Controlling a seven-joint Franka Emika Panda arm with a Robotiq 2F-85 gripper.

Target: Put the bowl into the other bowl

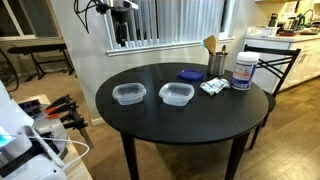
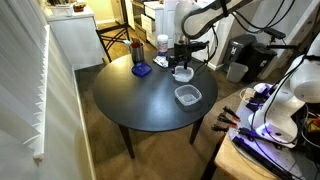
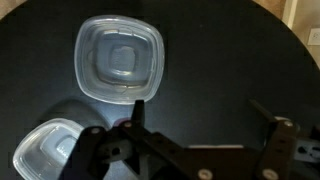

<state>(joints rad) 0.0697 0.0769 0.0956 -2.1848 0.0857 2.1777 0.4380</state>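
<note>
My open gripper needs to move over and turn, because it points at empty tabletop (image 3: pixel 205 100) beside the greyer bowl. It should do this until its fingers straddle that bowl's rim (image 1: pixel 130 86), and then close.
The bowl (image 1: pixel 128 94) is the greyer, clearer container on the round black table (image 1: pixel 180 120); it also shows in an exterior view (image 2: pixel 187 95) and fills the upper left of the wrist view (image 3: pixel 120 60). The other bowl (image 1: pixel 176 94), whiter and frostier, sits beside it with a gap between them; it shows in an exterior view (image 2: pixel 182 73) and at the bottom left of the wrist view (image 3: pixel 45 150). My gripper (image 3: pixel 196 110) is open and empty. It hangs high above the table in both exterior views (image 1: pixel 122 38) (image 2: pixel 181 56), touching neither bowl.
Near the table's edge stand a blue flat object (image 1: pixel 188 74), a holder with wooden utensils (image 1: pixel 215 60), a white bottle with a blue label (image 1: pixel 243 72) and a small white packet (image 1: pixel 212 87). A black chair (image 1: pixel 275 60) stands at that side.
</note>
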